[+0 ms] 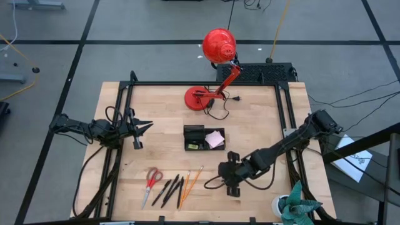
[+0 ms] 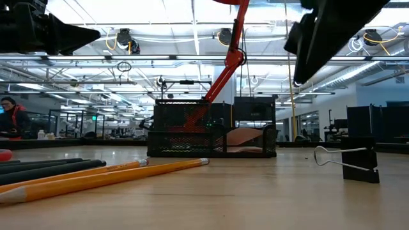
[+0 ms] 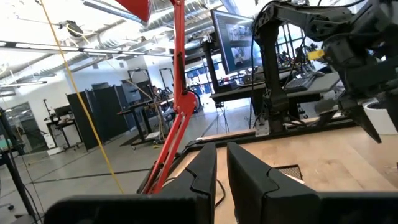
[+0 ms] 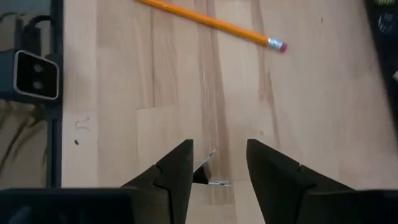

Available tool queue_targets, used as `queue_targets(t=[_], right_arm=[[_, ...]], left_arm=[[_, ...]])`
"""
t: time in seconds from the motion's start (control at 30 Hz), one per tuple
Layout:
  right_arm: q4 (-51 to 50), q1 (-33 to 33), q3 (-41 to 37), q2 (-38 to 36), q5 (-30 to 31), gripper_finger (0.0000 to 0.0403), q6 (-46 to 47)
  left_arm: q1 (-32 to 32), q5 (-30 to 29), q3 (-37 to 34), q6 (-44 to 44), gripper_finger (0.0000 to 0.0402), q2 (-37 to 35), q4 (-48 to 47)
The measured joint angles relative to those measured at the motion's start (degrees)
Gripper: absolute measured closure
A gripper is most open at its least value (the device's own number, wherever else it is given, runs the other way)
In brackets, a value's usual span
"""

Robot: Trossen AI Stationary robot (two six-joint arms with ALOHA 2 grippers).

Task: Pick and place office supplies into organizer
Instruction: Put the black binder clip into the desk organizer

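The black binder clip [image 4: 201, 176] stands clear and lines up with my right gripper's open fingers. I should go on down until the fingers are on both sides of its body [image 2: 360, 160], then close them.
The black organizer [image 1: 195, 131] stands mid-table with a pink sticky-note pad [image 1: 215, 138] in its right compartment. Red-handled scissors [image 1: 152, 179], black pens [image 1: 166, 189] and orange pencils [image 1: 189, 182] lie flat by the near edge. A black binder clip [image 2: 350, 163] stands on the table with its wire handle [image 2: 324, 155] out to one side. My right gripper [image 4: 219, 146] hangs open well above it, slanting down; its wrist view shows the clip [image 4: 204, 175] between the fingers. At the table's left, my left gripper [image 3: 221, 171] is slightly open, raised and about level.
A red desk lamp has its round base [image 1: 199, 98] at the table's far middle, its head [image 1: 219, 45] beyond the far edge and its cord [image 1: 219, 112] trailing beside the base. A white cup with a teal thing [image 1: 289, 205] sits at the near right corner.
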Motion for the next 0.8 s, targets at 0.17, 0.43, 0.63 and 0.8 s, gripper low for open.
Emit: queue_targets(t=[0.17,0.43,0.63,0.8], right_arm=[[0.2,-0.9,0.0,3.0,-3.1,0.0261,3.4],[0.6,-1.4,0.0,6.0,-4.8,0.0261,4.0],[2.9,-1.3,0.0,6.9,-7.2,0.0261,4.3],[2.8,-0.7,0.0,8.0,-7.4,0.0261,4.1]], left_arm=[[0.0,0.0,0.0,-0.2,0.0355,0.0,0.0],[0.0,0.0,0.0,0.2,0.0355,0.0,0.0],[0.0,0.0,0.0,0.1,0.0355,0.0,-0.1],[0.0,0.0,0.0,0.0,0.0355,0.0,-0.3]])
